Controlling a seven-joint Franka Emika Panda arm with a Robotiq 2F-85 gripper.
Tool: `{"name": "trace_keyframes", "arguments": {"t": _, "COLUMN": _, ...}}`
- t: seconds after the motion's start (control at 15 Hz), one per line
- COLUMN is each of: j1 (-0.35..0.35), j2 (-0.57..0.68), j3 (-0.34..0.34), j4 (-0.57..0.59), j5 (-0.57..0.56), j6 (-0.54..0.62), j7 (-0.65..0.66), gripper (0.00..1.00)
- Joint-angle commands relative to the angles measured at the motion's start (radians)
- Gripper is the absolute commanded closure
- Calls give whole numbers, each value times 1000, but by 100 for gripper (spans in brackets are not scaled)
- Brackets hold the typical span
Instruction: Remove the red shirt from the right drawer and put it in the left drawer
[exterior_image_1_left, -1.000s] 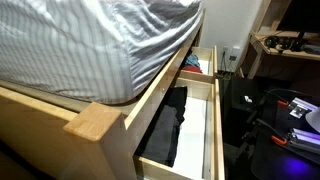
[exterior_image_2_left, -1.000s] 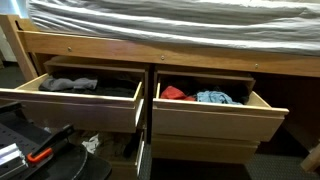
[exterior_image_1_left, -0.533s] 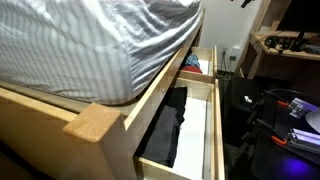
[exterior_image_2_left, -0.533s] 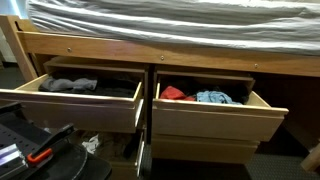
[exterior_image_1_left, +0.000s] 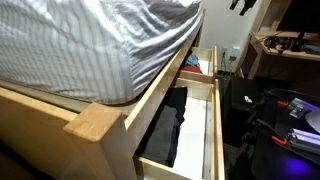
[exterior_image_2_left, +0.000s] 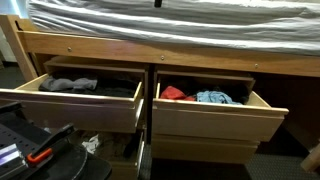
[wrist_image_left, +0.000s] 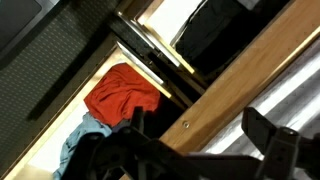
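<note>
My gripper needs to turn square to the drawer, as it hangs crooked above the bed's wooden rail (wrist_image_left: 222, 96), and then come down over the red shirt (wrist_image_left: 121, 95).
The red shirt (exterior_image_2_left: 175, 93) lies in the open right drawer (exterior_image_2_left: 215, 118), next to a blue cloth (exterior_image_2_left: 213, 97). The open left drawer (exterior_image_2_left: 70, 105) holds grey and dark clothes (exterior_image_2_left: 70, 84). In the wrist view the red shirt (wrist_image_left: 125, 92) lies above and to the left of my gripper (wrist_image_left: 200, 135). The gripper is open and empty, high above the bed's wooden rail (wrist_image_left: 230, 85). Only the gripper's tip shows at the top edge of both exterior views (exterior_image_1_left: 240, 4) (exterior_image_2_left: 157, 3).
A bed with a striped sheet (exterior_image_1_left: 90, 40) overhangs the drawers. A wooden bed post (exterior_image_1_left: 95, 122) stands at the near corner. A desk with equipment (exterior_image_1_left: 295, 45) and dark gear on the floor (exterior_image_1_left: 290, 120) lie beside the drawers. Black cases (exterior_image_2_left: 35, 150) sit in front of the left drawer.
The gripper's tip has come into view at the top edge of both exterior views. The drawers and clothes have not moved.
</note>
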Motion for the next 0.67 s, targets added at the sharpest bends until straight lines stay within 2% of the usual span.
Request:
{"name": "trace_keyframes", "arguments": {"t": 0.0, "j1": -12, "j2": 83, "j3": 11, "j4": 39, "j5": 31, "j6": -113, "j7": -170, "gripper": 0}}
{"name": "trace_keyframes", "arguments": {"t": 0.13, "j1": -15, "j2": 133, "j3": 24, "j4": 67, "j5": 17, "j6": -180, "j7": -238, "gripper": 0}}
{"name": "trace_keyframes", "arguments": {"t": 0.2, "j1": -14, "j2": 165, "j3": 43, "j4": 84, "j5": -36, "j6": -201, "j7": -211, "gripper": 0}}
{"name": "trace_keyframes", "arguments": {"t": 0.4, "j1": -8, "j2": 176, "j3": 95, "j4": 75, "j5": -232, "j6": -81, "j7": -2, "gripper": 0}}
{"name": "trace_keyframes", "arguments": {"t": 0.47, "j1": -8, "j2": 135, "j3": 106, "j4": 40, "j5": -275, "j6": -18, "j7": 60, "gripper": 0}}
{"name": "trace_keyframes", "arguments": {"t": 0.53, "j1": -12, "j2": 99, "j3": 112, "j4": 12, "j5": -283, "j6": 24, "j7": 118, "gripper": 0}}
{"name": "trace_keyframes", "arguments": {"t": 0.6, "j1": -19, "j2": 162, "j3": 117, "j4": 56, "j5": -241, "j6": -34, "j7": 44, "gripper": 0}}
